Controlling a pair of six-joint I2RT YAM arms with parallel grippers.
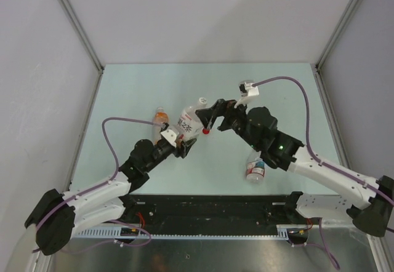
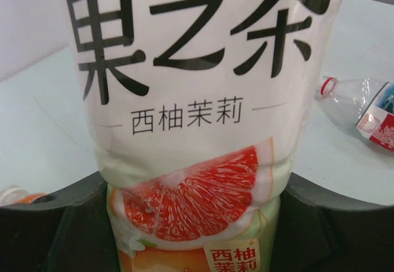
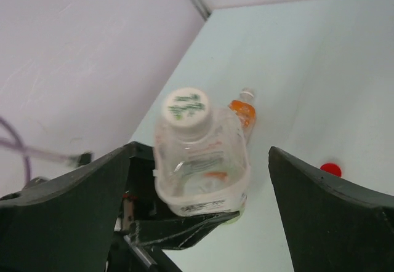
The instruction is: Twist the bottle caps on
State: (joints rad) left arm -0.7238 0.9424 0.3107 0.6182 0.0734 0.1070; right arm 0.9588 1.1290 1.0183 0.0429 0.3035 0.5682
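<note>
The white cap [image 1: 202,101] is clear because my left gripper holds the bottle low [image 1: 188,132]. My right gripper should keep moving toward the cap until its fingers close around it.
My left gripper [image 2: 194,192] is shut on the bottle with the white label and dark print [image 2: 191,100], gripping its lower part from both sides. From above, this bottle [image 1: 189,123] leans over the table's middle with a white cap [image 1: 202,101] on its neck. My right gripper [image 1: 208,117] is open, its jaws standing wide on either side of the capped top [image 3: 186,106] without touching it. A red cap [image 3: 330,169] lies loose on the table beside the bottle. The orange-liquid bottle [image 1: 160,118] lies just to the left. The red-and-white labelled bottle [image 1: 255,167] lies uncapped under my right arm.
Grey walls close the table in on the left, back and right. A purple cable with a white connector [image 1: 249,88] loops over my right arm. A black rail [image 1: 209,204] runs along the near edge between the arm bases.
</note>
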